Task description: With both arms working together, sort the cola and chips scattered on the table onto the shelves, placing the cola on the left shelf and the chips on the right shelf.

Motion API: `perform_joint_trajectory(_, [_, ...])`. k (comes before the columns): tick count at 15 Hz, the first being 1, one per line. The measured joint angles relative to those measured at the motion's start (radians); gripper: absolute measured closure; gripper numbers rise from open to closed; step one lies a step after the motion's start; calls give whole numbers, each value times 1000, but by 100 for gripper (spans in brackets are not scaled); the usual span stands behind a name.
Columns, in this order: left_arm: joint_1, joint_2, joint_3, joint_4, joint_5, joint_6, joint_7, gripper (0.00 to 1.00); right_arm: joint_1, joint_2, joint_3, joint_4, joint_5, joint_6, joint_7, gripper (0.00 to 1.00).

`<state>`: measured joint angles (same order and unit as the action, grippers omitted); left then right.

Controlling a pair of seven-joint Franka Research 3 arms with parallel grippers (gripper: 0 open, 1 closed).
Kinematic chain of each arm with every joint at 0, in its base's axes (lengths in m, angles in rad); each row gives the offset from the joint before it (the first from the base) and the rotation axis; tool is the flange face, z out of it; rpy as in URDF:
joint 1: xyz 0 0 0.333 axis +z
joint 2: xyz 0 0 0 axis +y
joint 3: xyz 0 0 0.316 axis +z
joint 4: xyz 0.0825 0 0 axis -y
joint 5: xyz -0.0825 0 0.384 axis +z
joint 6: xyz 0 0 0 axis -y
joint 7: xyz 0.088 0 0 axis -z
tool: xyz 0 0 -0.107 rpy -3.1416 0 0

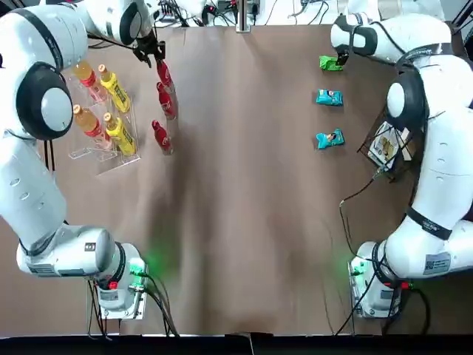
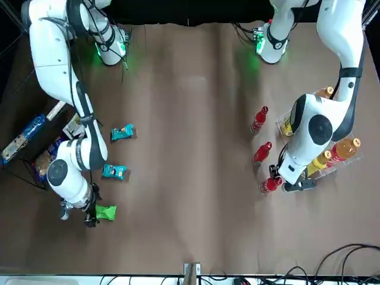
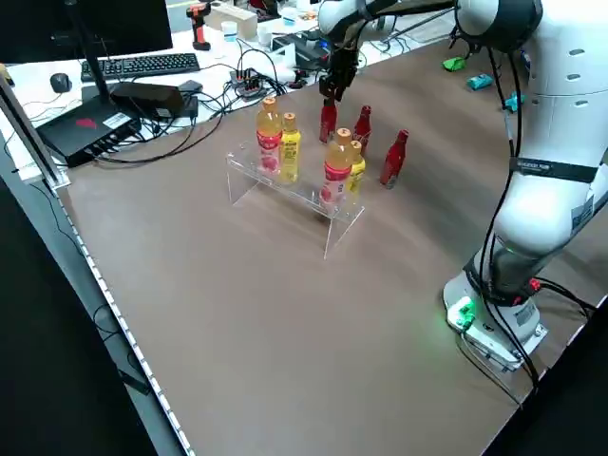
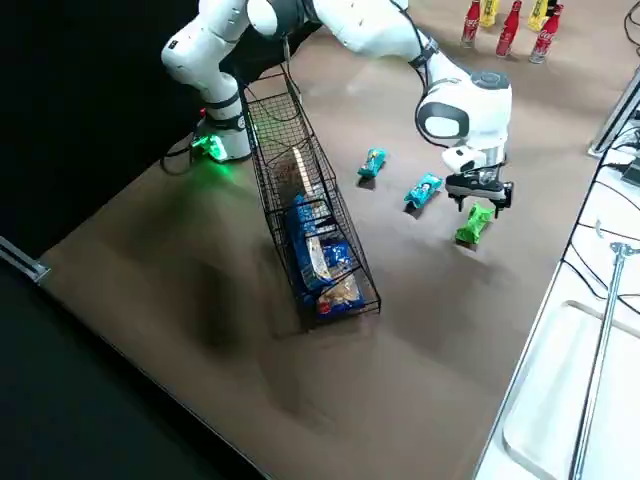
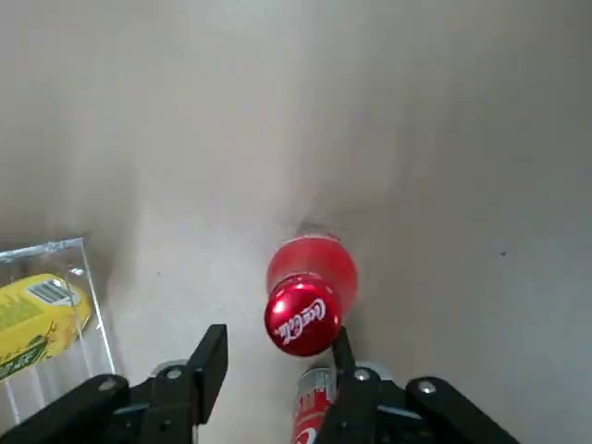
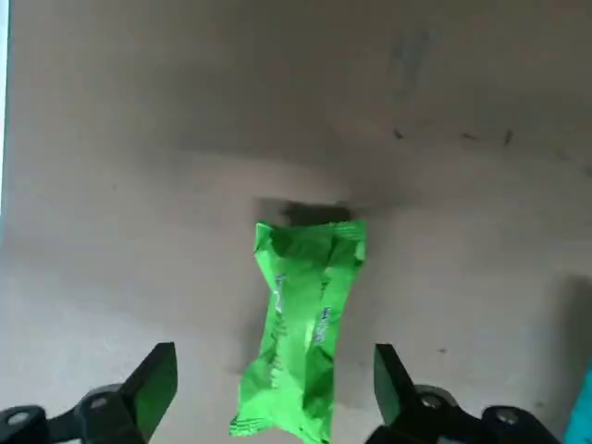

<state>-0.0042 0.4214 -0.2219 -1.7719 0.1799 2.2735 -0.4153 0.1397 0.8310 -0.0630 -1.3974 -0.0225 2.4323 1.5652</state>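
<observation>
The red cap (image 5: 303,315) fits tightly on the farthest cola (image 2: 269,186), so I expect the whole bottle to come up with it, hanging under the cap, when I lift.
Three cola bottles (image 1: 164,74) (image 1: 166,100) (image 1: 161,137) stand in a row just right of the left shelf (image 1: 111,159), a clear acrylic rack. My left gripper (image 5: 276,356) is open and hangs over the farthest cola (image 5: 301,319). Its red cap sits close to one finger (image 5: 344,356). The green chips (image 6: 301,338) lie flat at the far right. My right gripper (image 6: 273,379) is open just above the packet, one finger on each side. Two teal chips (image 1: 329,97) (image 1: 329,138) lie nearer the bases, left of the right shelf (image 1: 369,140), a black wire rack.
Orange-capped and yellow bottles (image 1: 114,89) stand on the acrylic rack, with empty space between them. The wire rack (image 4: 310,220) holds blue and white packages. Cables and a keyboard (image 3: 142,66) lie beyond the table's far edge. Bare brown tabletop (image 1: 244,185) stretches between the two groups.
</observation>
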Motion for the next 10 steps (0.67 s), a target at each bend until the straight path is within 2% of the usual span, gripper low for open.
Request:
perform_joint_trajectory(8, [-22,0,-2,19,0,0,-50,48,9,43,-17,23,-32,12,15,10])
perform_joint_trajectory(10, [-22,2,-1,19,0,0,-50,48,9,44,-18,23,-33,12,16,17])
